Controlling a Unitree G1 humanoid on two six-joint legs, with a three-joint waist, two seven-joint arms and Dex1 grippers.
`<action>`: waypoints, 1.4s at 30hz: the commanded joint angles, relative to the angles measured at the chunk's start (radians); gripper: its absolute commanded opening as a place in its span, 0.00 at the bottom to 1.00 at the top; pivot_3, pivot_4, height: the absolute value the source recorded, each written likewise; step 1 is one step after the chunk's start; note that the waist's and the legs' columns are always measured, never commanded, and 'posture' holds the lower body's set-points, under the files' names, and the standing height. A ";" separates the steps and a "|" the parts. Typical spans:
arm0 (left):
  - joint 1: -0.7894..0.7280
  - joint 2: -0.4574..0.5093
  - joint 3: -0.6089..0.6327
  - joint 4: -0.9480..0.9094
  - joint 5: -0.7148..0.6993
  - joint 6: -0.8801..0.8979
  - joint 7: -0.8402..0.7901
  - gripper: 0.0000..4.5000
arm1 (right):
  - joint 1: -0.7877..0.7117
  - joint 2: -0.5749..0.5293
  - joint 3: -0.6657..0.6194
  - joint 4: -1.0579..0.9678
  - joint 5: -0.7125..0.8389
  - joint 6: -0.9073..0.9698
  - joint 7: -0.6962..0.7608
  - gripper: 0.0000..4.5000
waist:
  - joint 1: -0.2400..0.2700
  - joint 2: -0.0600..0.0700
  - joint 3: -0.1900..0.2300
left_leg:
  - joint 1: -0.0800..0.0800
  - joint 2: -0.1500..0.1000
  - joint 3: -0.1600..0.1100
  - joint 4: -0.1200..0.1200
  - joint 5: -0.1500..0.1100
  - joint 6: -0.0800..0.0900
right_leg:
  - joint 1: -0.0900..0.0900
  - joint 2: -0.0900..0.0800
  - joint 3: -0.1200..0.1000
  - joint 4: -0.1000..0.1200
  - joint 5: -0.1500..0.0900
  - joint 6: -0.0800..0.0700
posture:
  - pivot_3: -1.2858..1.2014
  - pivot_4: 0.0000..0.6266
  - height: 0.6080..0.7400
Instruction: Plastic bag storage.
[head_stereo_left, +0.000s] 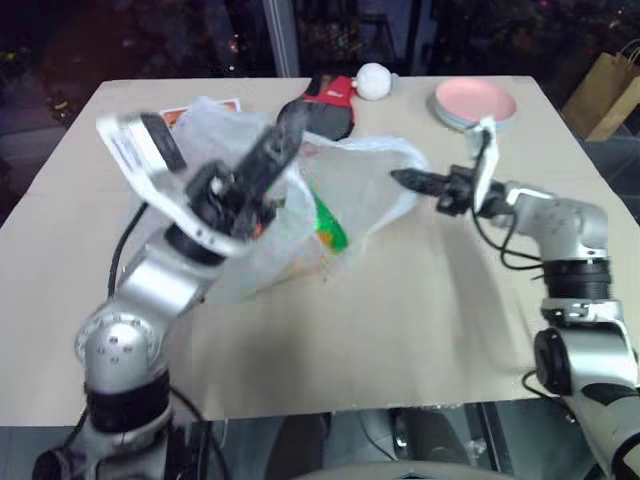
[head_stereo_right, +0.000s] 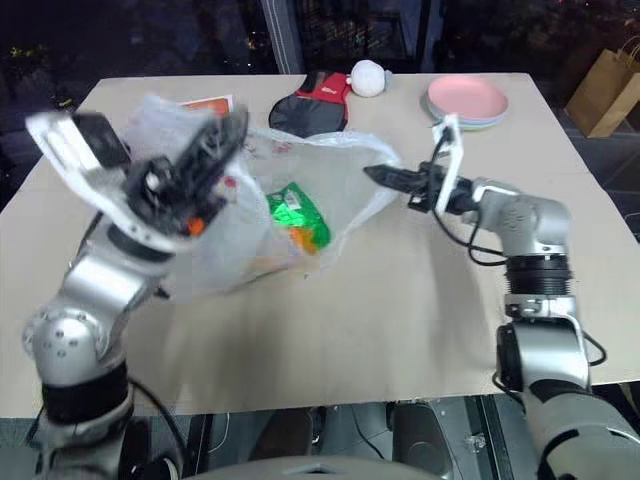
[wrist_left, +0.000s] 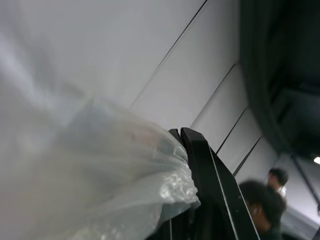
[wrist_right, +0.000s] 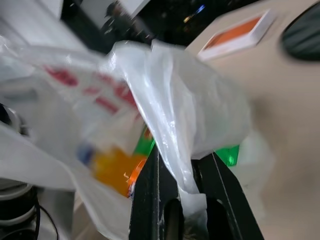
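The green packet is inside the open bag (head_stereo_right: 298, 212), so my right gripper should lift the bag's edge (head_stereo_right: 386, 156) higher next, then let go of it up there.
The plastic bag (head_stereo_left: 365, 195), thin, translucent white with red print, is stretched between my two grippers over the middle of the table (head_stereo_left: 400, 330). My left gripper (head_stereo_left: 285, 130) is raised and shut on the bag's left side, and the film bunches against its black fingers (wrist_left: 200, 155). From the right, my right gripper (head_stereo_left: 400, 178) points in level and is shut on the bag's right edge, with a fold of the bag (wrist_right: 190, 105) pinched between its fingers (wrist_right: 150, 195). Inside the bag lie a shiny green packet (head_stereo_right: 298, 215) and something orange (wrist_right: 112, 172).
At the table's far edge stand a pink plate (head_stereo_left: 475, 100), a white ball (head_stereo_left: 373, 80), a red and black item (head_stereo_left: 325, 105) and an orange and white box (head_stereo_right: 205, 103). A brown paper bag (head_stereo_left: 612, 85) stands beyond the table's right side. People (wrist_left: 260, 200) show in the left wrist view.
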 joint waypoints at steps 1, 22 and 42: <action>-0.113 -0.025 0.058 0.071 -0.032 -0.083 0.106 0.00 | -0.099 -0.050 -0.097 -0.028 0.076 0.055 -0.031 0.01 | -0.006 0.001 0.001 | 0.000 0.000 0.000 0.000 0.000 0.000 | 0.000 0.000 0.000 0.000 0.000 0.000 | 0.52 0.24 1.00; -0.357 0.144 0.211 0.373 0.098 -0.050 0.168 0.00 | -0.288 -0.286 -0.333 0.106 0.210 0.058 -0.122 0.01 | -0.004 0.001 0.003 | -0.015 -0.001 -0.002 0.004 0.000 0.000 | -0.011 -0.002 -0.005 -0.002 0.000 0.001 | 0.52 0.24 1.00; 0.792 0.256 0.437 -0.061 0.438 0.143 -0.373 0.99 | 0.618 -0.480 -0.085 -0.334 -0.121 -0.322 0.134 1.00 | -0.003 0.003 0.003 | -0.013 0.000 0.003 0.006 -0.001 0.002 | -0.011 -0.002 0.000 0.001 -0.001 0.001 | 0.52 0.24 1.00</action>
